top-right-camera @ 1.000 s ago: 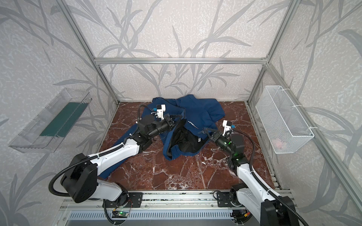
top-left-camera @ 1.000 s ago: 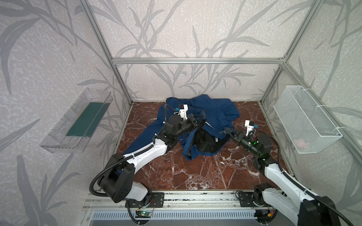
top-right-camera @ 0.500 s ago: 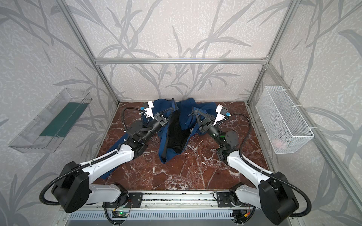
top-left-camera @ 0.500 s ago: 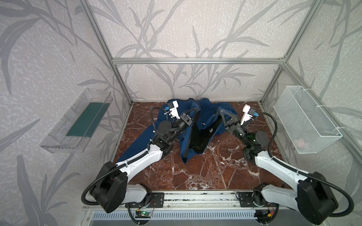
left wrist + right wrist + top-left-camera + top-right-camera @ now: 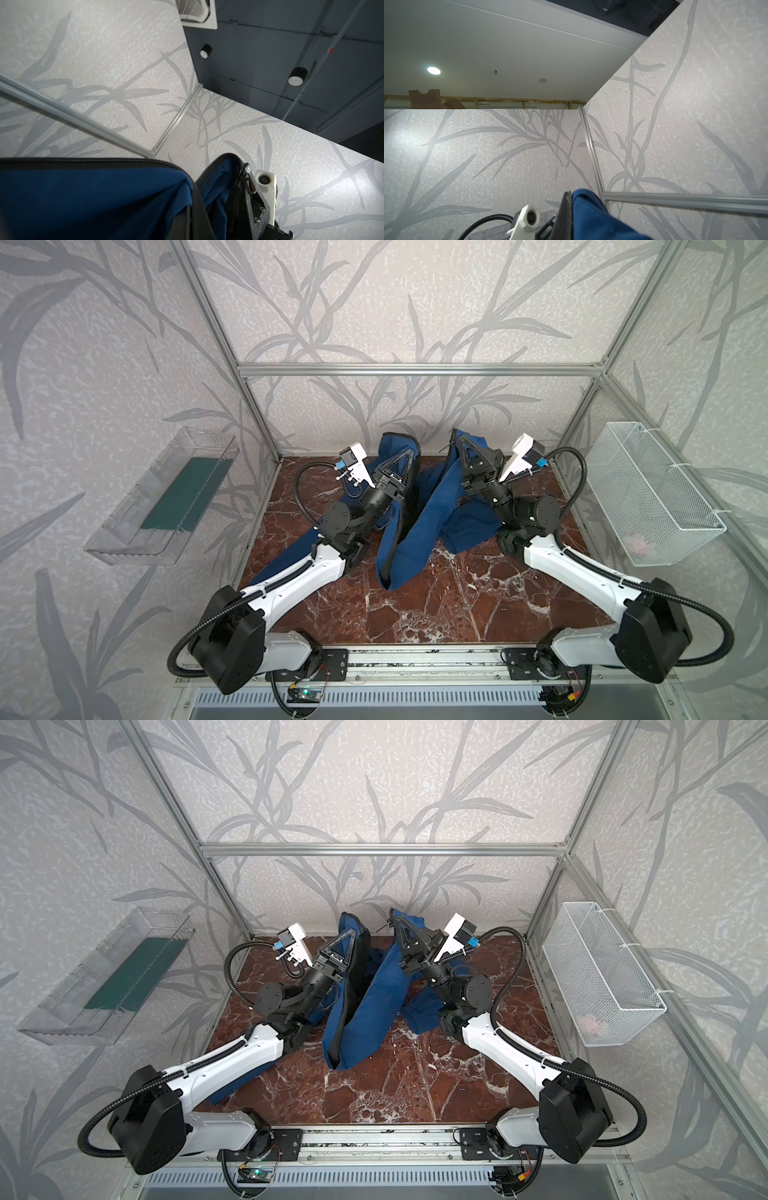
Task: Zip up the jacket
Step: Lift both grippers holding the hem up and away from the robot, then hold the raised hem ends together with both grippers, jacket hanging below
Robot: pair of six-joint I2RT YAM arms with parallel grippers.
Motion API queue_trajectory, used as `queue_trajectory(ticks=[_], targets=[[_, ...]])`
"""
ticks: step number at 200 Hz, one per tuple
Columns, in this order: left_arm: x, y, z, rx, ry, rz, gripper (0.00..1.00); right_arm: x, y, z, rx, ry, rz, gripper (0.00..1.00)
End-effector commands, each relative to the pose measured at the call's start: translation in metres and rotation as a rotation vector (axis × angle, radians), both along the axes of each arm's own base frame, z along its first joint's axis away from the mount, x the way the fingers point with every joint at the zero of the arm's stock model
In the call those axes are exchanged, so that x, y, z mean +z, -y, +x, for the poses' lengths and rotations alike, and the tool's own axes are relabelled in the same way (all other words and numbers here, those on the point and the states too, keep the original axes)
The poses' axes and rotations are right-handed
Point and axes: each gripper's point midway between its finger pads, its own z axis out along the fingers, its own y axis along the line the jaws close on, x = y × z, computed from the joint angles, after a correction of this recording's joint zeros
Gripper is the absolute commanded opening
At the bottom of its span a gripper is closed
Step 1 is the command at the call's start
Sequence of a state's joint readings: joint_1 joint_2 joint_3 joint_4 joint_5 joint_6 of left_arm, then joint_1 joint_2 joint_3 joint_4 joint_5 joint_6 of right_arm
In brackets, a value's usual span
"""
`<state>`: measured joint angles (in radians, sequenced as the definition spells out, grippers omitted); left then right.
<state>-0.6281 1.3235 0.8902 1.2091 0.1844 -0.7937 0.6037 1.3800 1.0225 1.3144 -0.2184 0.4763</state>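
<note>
A gap [image 5: 434, 445] separates the raised edges in the robot's grippers, so next the right gripper brings its edge in next to the left gripper's zipper edge [image 5: 414, 443] before the robot joins the zipper.
The navy-blue jacket [image 5: 415, 547] [image 5: 365, 1019] hangs in a long fold down to the marble table, with a sleeve trailing under the left arm. Both grippers point upward near the back wall. My left gripper [image 5: 408, 451] [image 5: 354, 932] is shut on one raised edge of the jacket. My right gripper [image 5: 458, 440] [image 5: 394, 916] is shut on the other raised edge, a short gap to the right. In the left wrist view the black zipper teeth [image 5: 104, 159] run along the blue cloth pinched in the left gripper [image 5: 195, 207]. In the right wrist view the right gripper [image 5: 570, 195] clamps blue cloth [image 5: 591, 220].
A clear plastic tray [image 5: 166, 497] with a green insert hangs on the left wall. A white wire basket [image 5: 648, 497] holding something pink hangs on the right wall. Aluminium frame posts stand at the back corners. The marble table [image 5: 436, 605] lies under the arms.
Both grippers have risen from low over the table and swung toward the back wall, lifting the jacket's two edges. The jacket went from a heap to a hanging fold.
</note>
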Motion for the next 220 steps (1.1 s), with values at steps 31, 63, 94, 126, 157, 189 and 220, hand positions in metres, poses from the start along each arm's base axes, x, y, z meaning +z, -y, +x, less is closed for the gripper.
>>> queue_trajectory(ticks=[31, 63, 94, 126, 157, 189, 220], targets=[[0.054, -0.020, -0.030, 0.128, 0.272, -0.040, 0.00, 0.043, -0.022, 0.018, -0.163, 0.255, -0.001, 0.00], [0.062, -0.020, -0.033, 0.150, 0.297, -0.006, 0.00, 0.034, -0.044, 0.021, -0.073, 0.227, -0.009, 0.00], [0.065, -0.022, -0.032, 0.187, 0.305, 0.009, 0.00, 0.020, -0.052, 0.018, -0.049, 0.194, -0.025, 0.00], [0.068, -0.034, -0.032, 0.211, 0.301, 0.014, 0.00, 0.015, -0.040, 0.008, -0.068, 0.178, -0.029, 0.00], [0.073, -0.037, -0.034, 0.231, 0.302, 0.093, 0.00, 0.012, -0.031, -0.005, -0.061, 0.172, -0.032, 0.00], [0.072, -0.037, -0.033, 0.235, 0.313, 0.085, 0.00, 0.012, -0.032, -0.011, -0.008, 0.156, -0.025, 0.00], [0.073, -0.029, -0.033, 0.188, 0.317, 0.079, 0.00, 0.011, -0.044, -0.011, 0.019, 0.149, -0.023, 0.00]])
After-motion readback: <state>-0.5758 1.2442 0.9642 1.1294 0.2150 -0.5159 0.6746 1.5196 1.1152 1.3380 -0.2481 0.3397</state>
